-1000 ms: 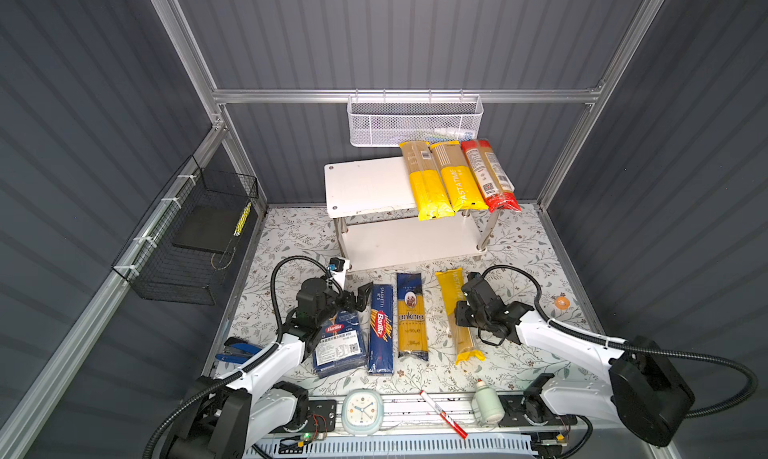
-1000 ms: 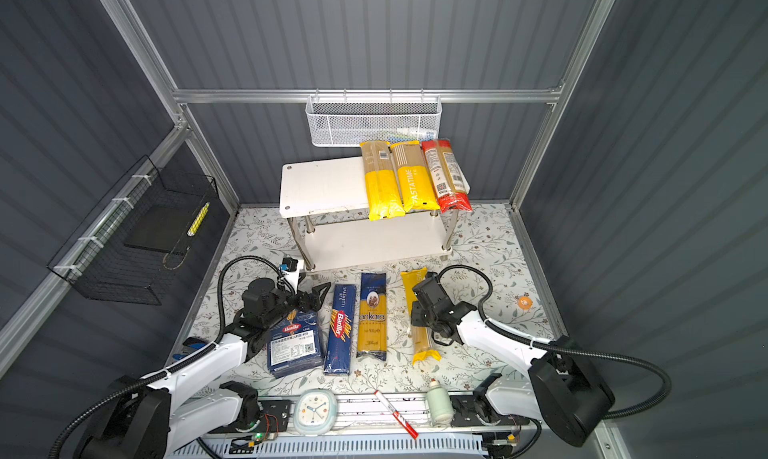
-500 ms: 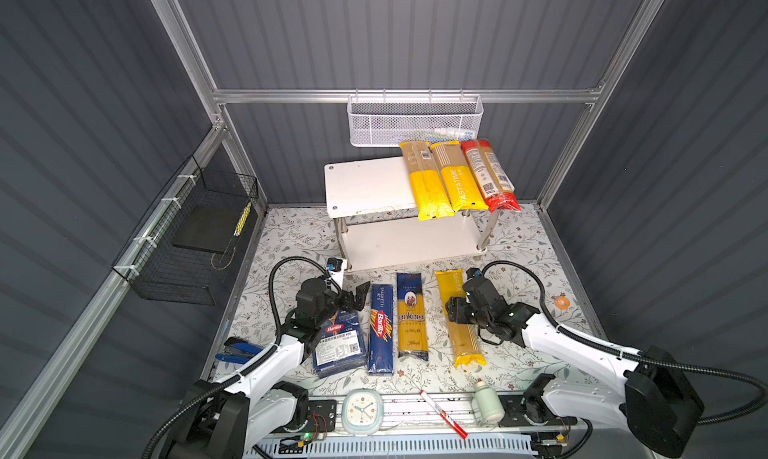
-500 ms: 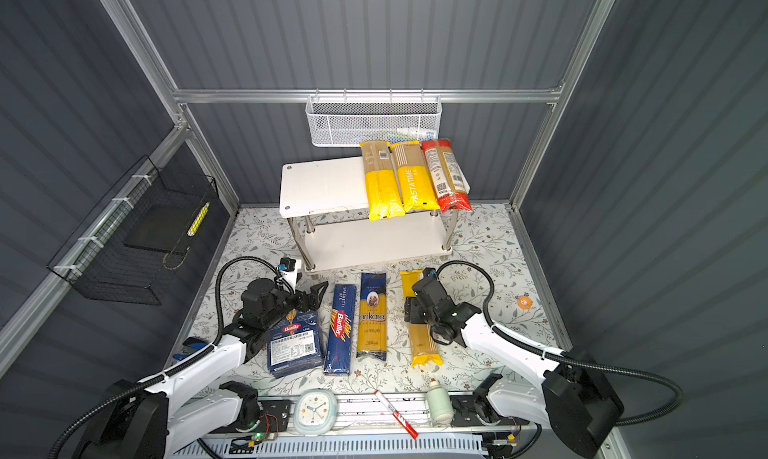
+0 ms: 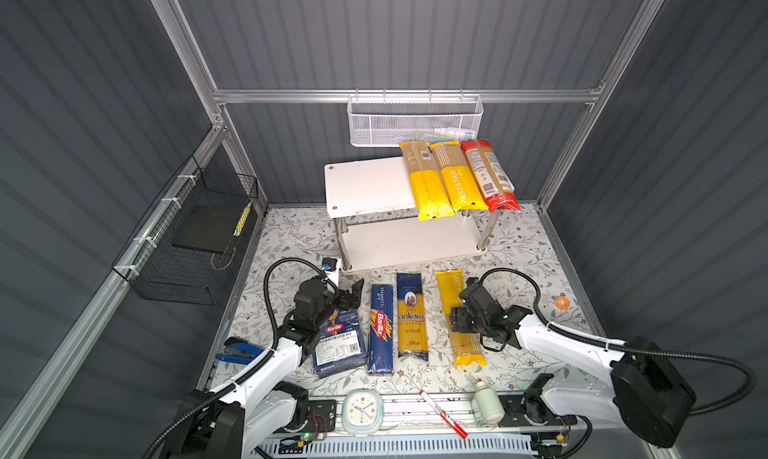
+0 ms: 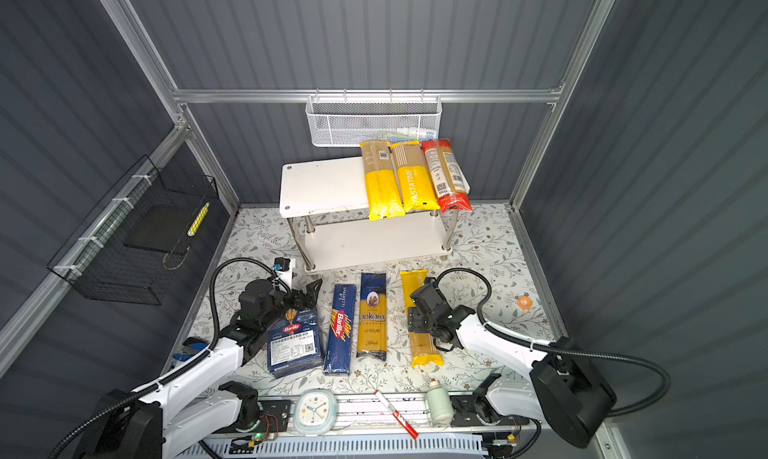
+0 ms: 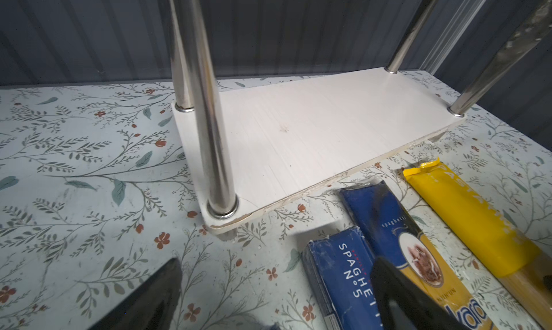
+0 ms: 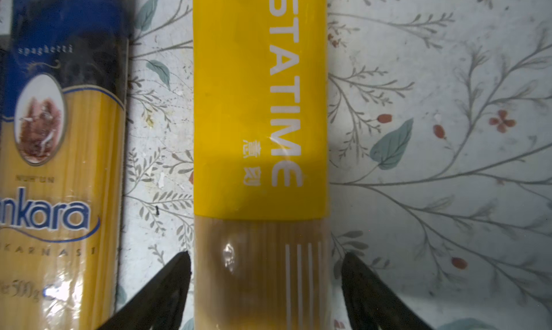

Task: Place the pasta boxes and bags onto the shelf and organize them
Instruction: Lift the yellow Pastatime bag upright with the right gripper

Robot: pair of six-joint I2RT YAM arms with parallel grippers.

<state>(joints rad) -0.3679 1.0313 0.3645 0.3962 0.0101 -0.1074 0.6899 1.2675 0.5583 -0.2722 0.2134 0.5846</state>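
My right gripper should shift its fingers, which straddle the Pastatime bag's clear half, toward its yellow half. It should grip near the bag's middle before lifting.
The white shelf stands at the back; two yellow bags and a red-and-clear bag lie on the right of its top board. Its lower board is bare. On the table lie a wide Barilla box, a narrow Barilla box, the ankara bag and a yellow Pastatime bag. My right gripper is open, one finger on each side of that Pastatime bag. My left gripper is open and empty, over the table at the wide box's far end.
A white mesh basket hangs on the back wall above the shelf. A black wire basket hangs on the left wall. A clock, a marker and a small bottle lie along the front edge, and a blue stapler lies at the table's left edge.
My right gripper has opened and shifted slightly left, so that its fingers now stand on either side of the yellow bag on the table. The left arm has moved slightly left.
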